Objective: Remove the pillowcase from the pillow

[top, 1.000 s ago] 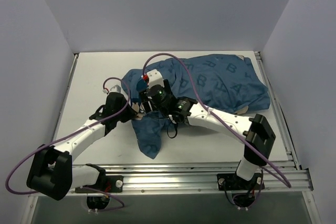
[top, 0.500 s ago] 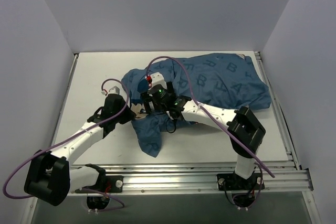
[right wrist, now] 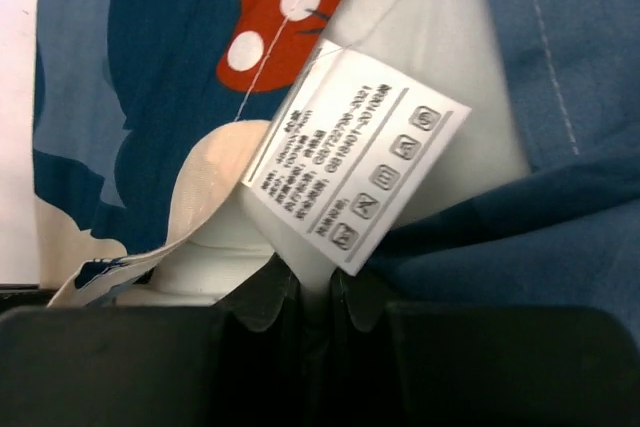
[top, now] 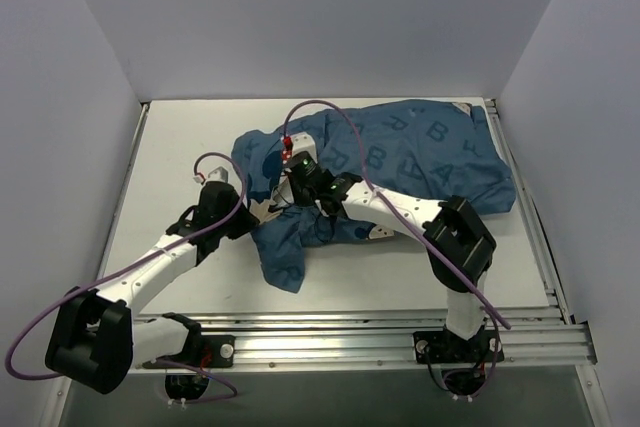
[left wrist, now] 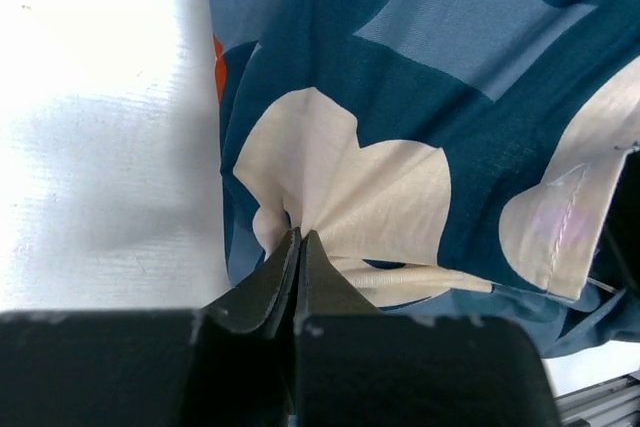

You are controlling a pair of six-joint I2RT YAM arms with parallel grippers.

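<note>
A bunched cream patch is pinched in my left gripper, away from the pillowcase's opening. This gripper should open and take hold of the opening's cream hem next to the pillow's white corner instead.
The blue printed pillowcase lies bulging at the back right, with a loose flap trailing toward the near left. The pillow is almost wholly hidden inside it. In the right wrist view the pillow's white corner and its care tag poke out of the pillowcase. My right gripper is shut on that white corner just below the tag. My left gripper is shut on a cream patch of the pillowcase at the flap's edge.
White walls enclose the table on the left, back and right. A metal rail runs along the near edge and another along the right side. Purple cables loop above both arms.
My right gripper, open a moment ago, has pushed a little toward the back and shut on the pillow's corner; its elbow swung left. The left gripper stayed shut on the pillowcase.
</note>
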